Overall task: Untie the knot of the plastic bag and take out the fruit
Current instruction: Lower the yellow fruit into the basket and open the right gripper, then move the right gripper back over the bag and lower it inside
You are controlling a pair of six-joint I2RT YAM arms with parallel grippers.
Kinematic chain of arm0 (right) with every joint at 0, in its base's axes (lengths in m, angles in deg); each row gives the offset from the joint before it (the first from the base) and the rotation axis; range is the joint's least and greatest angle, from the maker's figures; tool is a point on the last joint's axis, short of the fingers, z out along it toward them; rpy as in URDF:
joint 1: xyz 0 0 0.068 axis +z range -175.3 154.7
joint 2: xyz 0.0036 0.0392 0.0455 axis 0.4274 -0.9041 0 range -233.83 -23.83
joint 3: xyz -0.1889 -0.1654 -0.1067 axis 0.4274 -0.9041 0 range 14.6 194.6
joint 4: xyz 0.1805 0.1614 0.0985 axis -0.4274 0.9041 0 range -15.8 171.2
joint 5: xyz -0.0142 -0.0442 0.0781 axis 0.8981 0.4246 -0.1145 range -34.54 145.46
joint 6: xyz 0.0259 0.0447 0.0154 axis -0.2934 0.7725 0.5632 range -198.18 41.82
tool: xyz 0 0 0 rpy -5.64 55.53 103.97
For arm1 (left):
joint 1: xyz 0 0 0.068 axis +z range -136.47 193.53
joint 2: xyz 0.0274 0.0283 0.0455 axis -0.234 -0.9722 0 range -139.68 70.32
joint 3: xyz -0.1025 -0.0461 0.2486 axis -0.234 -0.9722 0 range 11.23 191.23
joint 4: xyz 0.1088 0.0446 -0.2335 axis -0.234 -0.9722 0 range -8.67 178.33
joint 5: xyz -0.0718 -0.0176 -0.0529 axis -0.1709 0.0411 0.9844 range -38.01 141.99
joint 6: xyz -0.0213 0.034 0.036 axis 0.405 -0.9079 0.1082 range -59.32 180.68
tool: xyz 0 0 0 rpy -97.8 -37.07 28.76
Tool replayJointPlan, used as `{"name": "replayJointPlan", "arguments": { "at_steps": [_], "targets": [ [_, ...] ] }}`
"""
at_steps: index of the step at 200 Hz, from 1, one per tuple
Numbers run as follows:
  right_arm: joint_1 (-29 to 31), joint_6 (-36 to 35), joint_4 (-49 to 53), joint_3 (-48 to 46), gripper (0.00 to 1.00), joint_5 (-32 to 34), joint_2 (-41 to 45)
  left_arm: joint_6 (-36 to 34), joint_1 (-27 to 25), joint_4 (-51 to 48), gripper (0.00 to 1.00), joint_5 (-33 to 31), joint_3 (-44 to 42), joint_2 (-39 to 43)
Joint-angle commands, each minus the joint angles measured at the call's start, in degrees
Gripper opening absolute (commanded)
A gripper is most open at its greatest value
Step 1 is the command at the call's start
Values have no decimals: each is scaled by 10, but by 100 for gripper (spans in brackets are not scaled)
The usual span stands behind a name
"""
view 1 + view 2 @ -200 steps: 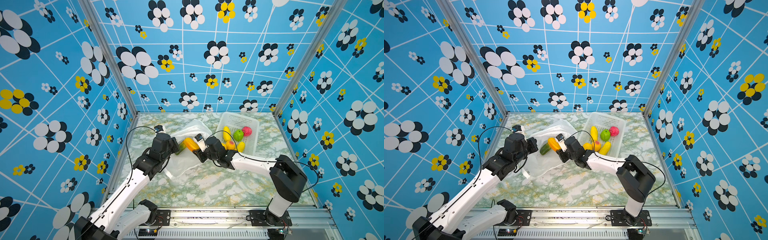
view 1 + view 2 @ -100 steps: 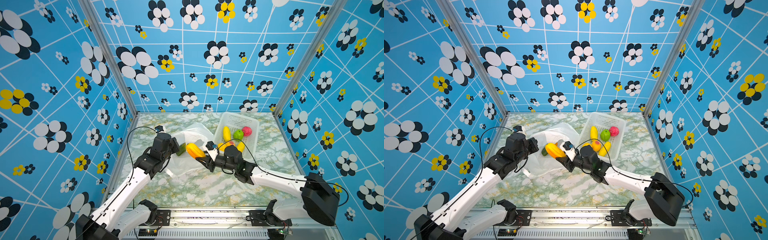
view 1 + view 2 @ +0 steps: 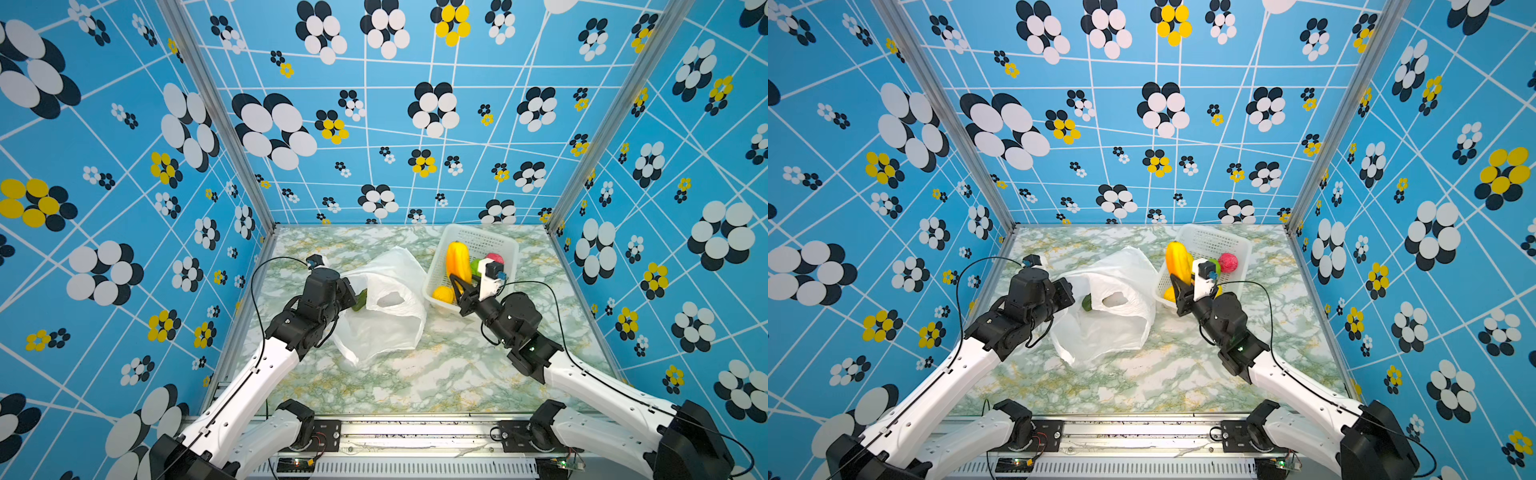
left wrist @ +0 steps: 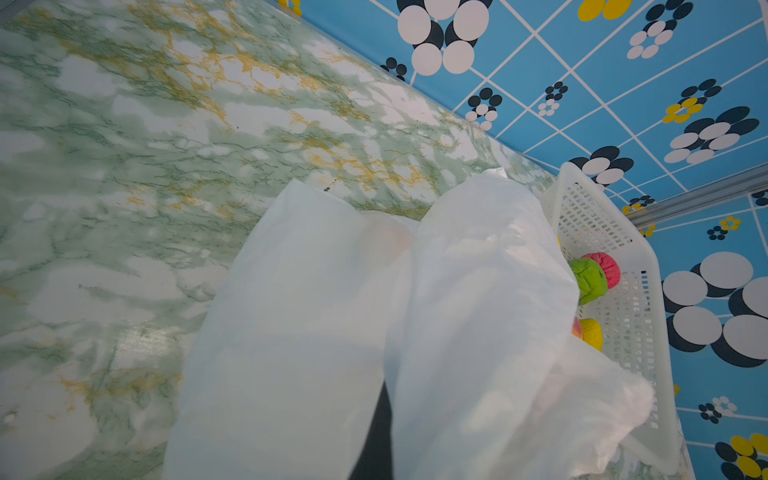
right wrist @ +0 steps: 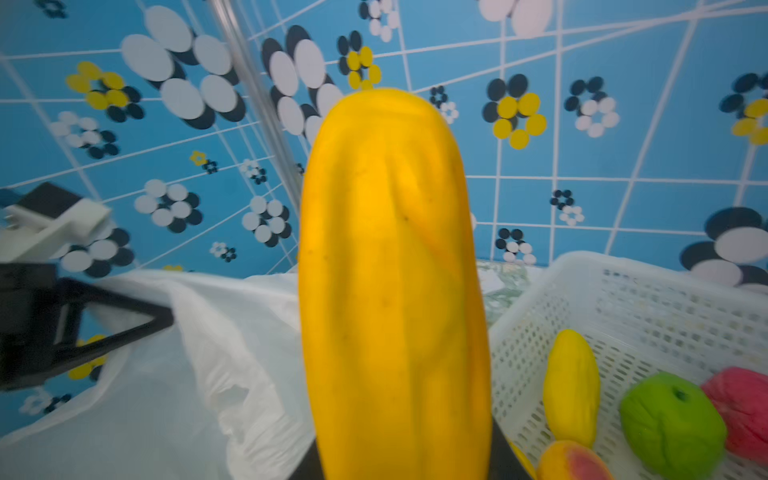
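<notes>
The long ridged yellow fruit (image 3: 458,260) is above the basket, and a free part of the basket's bottom is to the left of the green apple (image 5: 630,345). The robot's right gripper keeps lowering the yellow fruit and lets go of it there.
The white plastic bag (image 3: 386,320) (image 3: 1113,320) lies crumpled at mid-table, its mouth slack. The knot is out of view. My left gripper (image 3: 353,291) (image 3: 1069,291) is shut on the bag's left edge, and the plastic hides all but a dark fingertip in the left wrist view. A green fruit (image 3: 360,301) peeks from the bag beside it. My right gripper (image 3: 461,286) (image 3: 1183,289) is shut on a long ridged yellow fruit (image 3: 457,259) (image 5: 390,270). It holds the fruit upright at the near-left corner of the white basket (image 3: 482,239).
The basket (image 5: 623,299) (image 4: 648,266) stands at the back right against the bag. It holds a green apple (image 5: 673,419), a pink-red fruit (image 5: 744,407), a small long yellow fruit (image 5: 571,386) and a peach (image 5: 573,461). Blue patterned walls close three sides.
My right gripper has carried the long yellow fruit rightward from over the bag to the basket's corner and turned it upright. The left gripper has stayed on the bag.
</notes>
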Motion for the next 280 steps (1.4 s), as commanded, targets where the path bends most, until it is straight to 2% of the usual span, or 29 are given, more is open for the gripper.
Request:
{"name": "replayJointPlan", "arguments": {
  "at_steps": [1,32,54,74,103,128,144,158,174,187,204,222,235,256,280],
  "targets": [
    [-53,79,112,52,14,41,-49,10,6,10,0,4,-22,24],
    [-137,119,254,188,13,-28,-191,10,7,-26,0,8,4,17],
    [-168,117,288,270,16,-76,-301,10,6,-9,0,10,-12,27],
    [-176,97,341,350,17,-65,-398,14,9,-14,0,2,-17,26],
    [-191,86,441,476,10,-66,-517,10,10,-38,0,-4,4,24],
    [-193,82,446,506,12,-62,-562,9,12,-18,0,-5,-14,27],
    [-194,87,446,508,18,-49,-576,9,17,-32,0,-4,-4,18],
    [-193,90,445,511,29,-45,-585,6,20,-47,0,-4,12,12],
    [-193,91,444,516,31,-51,-598,6,20,-38,0,-4,5,16],
    [-193,92,436,511,36,-55,-600,4,20,-19,0,-4,-14,23],
    [-194,93,423,491,51,-65,-585,6,27,-17,0,-6,-17,23],
    [-194,88,401,460,74,-82,-547,3,32,-22,0,-2,-7,16],
    [-193,77,389,446,84,-94,-514,3,32,-9,0,0,-12,14],
    [-193,66,377,412,90,-89,-454,7,33,25,0,10,-26,4],
    [-192,71,339,339,93,-85,-371,8,34,21,0,18,-8,-15]
  ]
}}
